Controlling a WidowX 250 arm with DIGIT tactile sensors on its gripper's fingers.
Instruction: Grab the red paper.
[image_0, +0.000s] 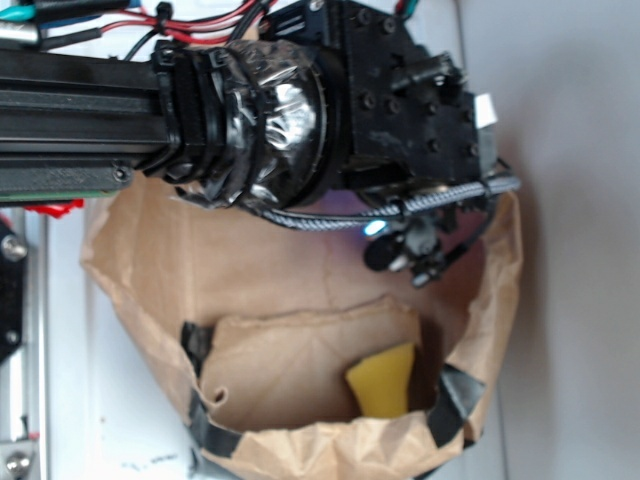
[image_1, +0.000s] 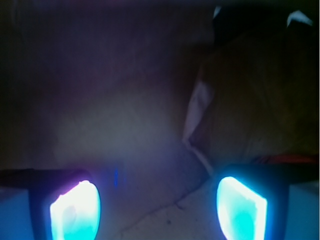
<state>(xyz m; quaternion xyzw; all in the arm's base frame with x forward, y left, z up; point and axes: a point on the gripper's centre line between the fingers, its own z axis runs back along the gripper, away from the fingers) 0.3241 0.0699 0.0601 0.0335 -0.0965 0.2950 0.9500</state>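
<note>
The robot should expect the red paper (image_1: 288, 158) to be inside the bag, hidden beneath the arm, because a thin reddish streak shows next to the bag's inner folds.
I cannot make out the bright red paper for certain; only a thin reddish streak (image_0: 52, 208) shows, at the right edge of the wrist view. My gripper (image_0: 408, 250) hangs over the upper right part of the open brown paper bag (image_0: 150, 260). In the wrist view my gripper (image_1: 159, 210) is open. Its two glowing cyan pads (image_1: 75, 210) stand wide apart with only dim bag surface between them. The thin reddish streak (image_1: 287, 159) lies above the right pad; I cannot tell what it is.
A yellow sponge-like wedge (image_0: 383, 380) lies inside the bag near its lower right wall. Black tape patches (image_0: 455, 395) hold the bag's rim. A metal rail (image_0: 18, 340) runs down the left edge. The arm and its cables cover the top of the scene.
</note>
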